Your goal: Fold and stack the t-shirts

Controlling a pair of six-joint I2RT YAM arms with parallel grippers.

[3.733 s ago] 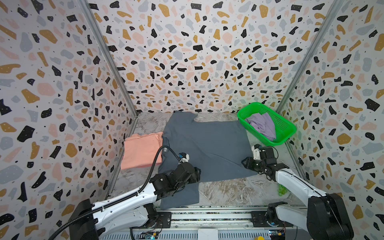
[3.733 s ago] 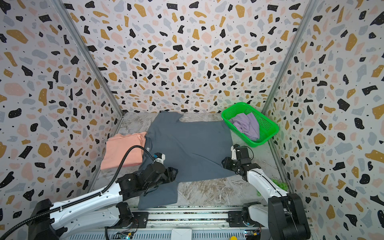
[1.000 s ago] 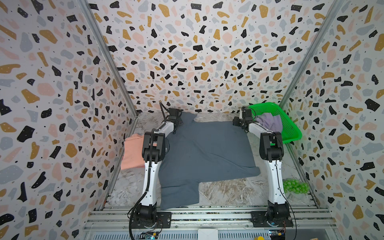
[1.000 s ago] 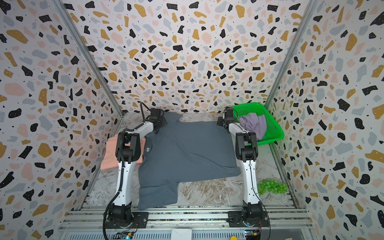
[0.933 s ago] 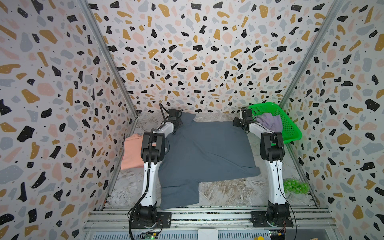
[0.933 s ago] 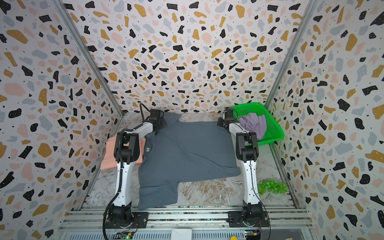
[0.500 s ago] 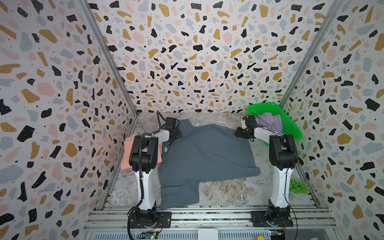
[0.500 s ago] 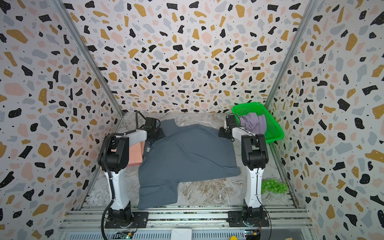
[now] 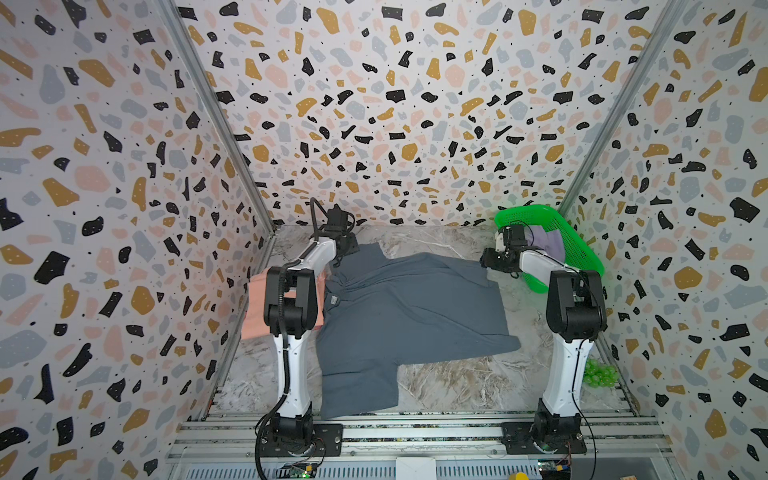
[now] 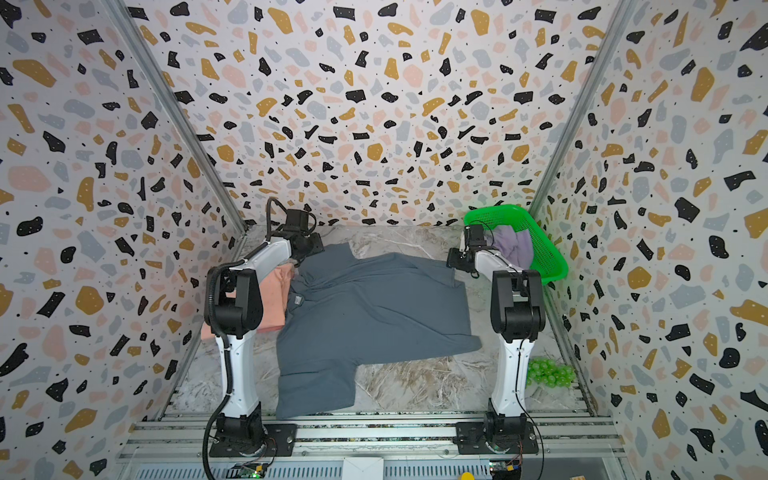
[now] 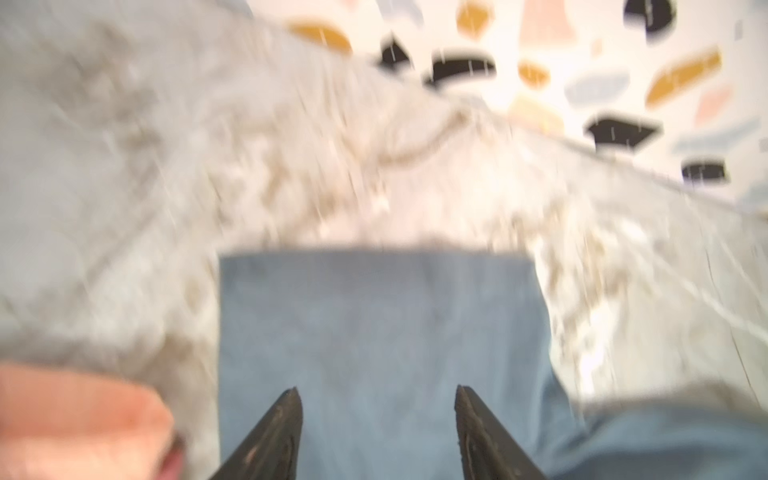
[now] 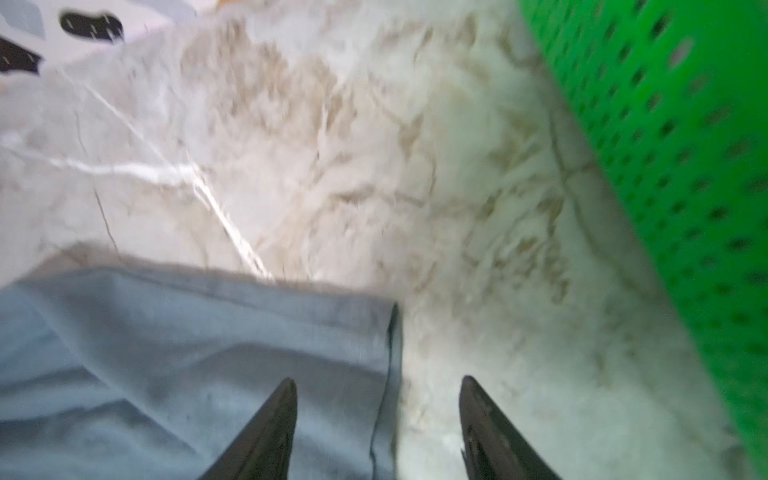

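I expect that when I lift the dark slate-grey t-shirt's far edge [image 9: 448, 257], the t-shirt will pull smooth while its near side stays in place, because slack ripples [image 9: 436, 310] run across its body.
A dark slate-grey t-shirt [image 9: 407, 307] lies spread over the marble table in both top views, with its far edge rumpled. My left gripper [image 9: 351, 249] hovers open over its far-left sleeve [image 11: 374, 324], both fingers above the cloth. Open as well, my right gripper [image 9: 487, 262] straddles the shirt's far-right side edge [image 12: 390, 353], one finger over cloth, one over bare table. A folded salmon-pink t-shirt [image 9: 255, 307] sits at the left, partly behind the left arm. The pale lilac t-shirt [image 9: 548, 243] is bunched inside the green basket.
The green mesh basket [image 9: 582, 253] leans tilted against the right wall, close behind my right forearm. A bunch of green grapes [image 9: 598, 372] lies by the right wall near the right arm's base. Bare marble table [image 9: 457, 382] shows at the front.
Both grippers have drawn back a little from the far wall. The grey shirt's far edge came nearer and wrinkled. The basket has not moved.
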